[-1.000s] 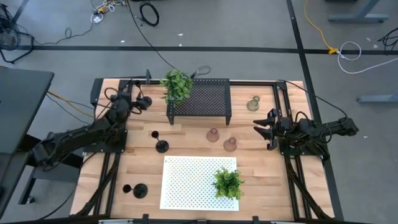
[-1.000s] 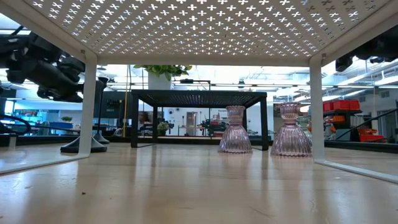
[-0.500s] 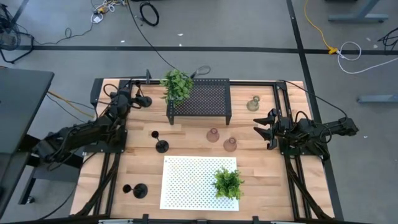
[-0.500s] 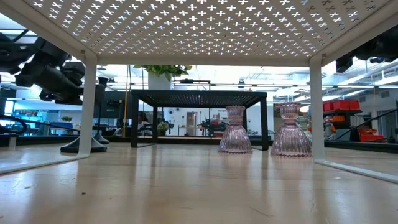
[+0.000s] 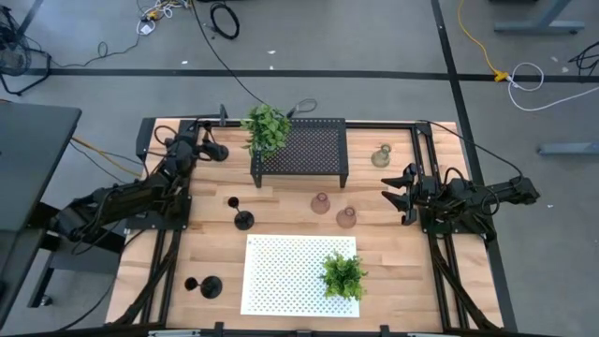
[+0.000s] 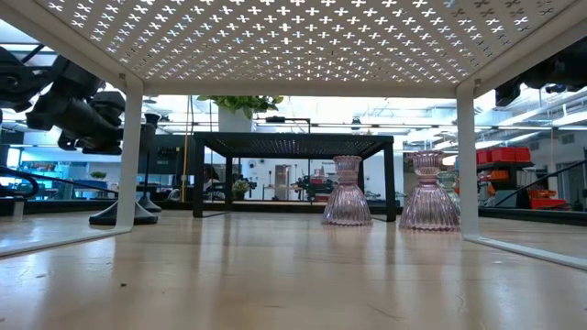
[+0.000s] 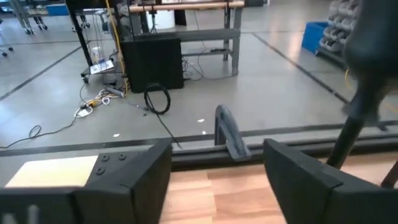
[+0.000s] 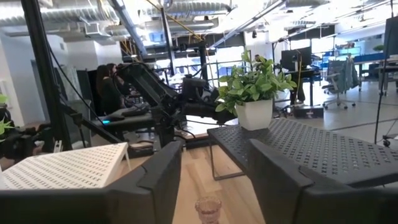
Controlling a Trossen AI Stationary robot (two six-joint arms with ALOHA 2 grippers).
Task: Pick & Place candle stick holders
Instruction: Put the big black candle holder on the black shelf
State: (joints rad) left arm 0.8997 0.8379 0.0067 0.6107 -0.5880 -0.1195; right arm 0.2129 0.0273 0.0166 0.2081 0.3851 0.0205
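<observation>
My left gripper has the far black holder's stem [image 7: 349, 138] outside its fingers, so I should back it away and center it on that stem [image 7: 339, 153] before I close it.
Two pink glass holders [image 5: 320, 203] [image 5: 346, 217] stand on their bases mid-table; they also show in the low view [image 6: 347, 192] [image 6: 429, 192]. An olive-green holder [image 5: 380, 156] stands at the far right. One slim black holder [image 5: 241, 215] stands left of the pink ones, and another [image 5: 208, 286] is at the near left. My left gripper [image 5: 215, 152] is open and empty above the far left of the table, and its wrist view [image 7: 217, 180] shows nothing between the fingers. My right gripper [image 5: 393, 195] is open and empty, right of the pink holders, one of which shows ahead of it [image 8: 208, 208].
A black mesh rack [image 5: 309, 150] stands at the far middle with a leafy plant [image 5: 266, 129] on its left end. A white perforated rack [image 5: 281, 271] at the near middle carries another plant [image 5: 343, 274]. Bare wood lies between the pink holders and my right gripper.
My left gripper has moved a little toward the table's far edge and stayed open. My right arm and all the holders have kept still.
</observation>
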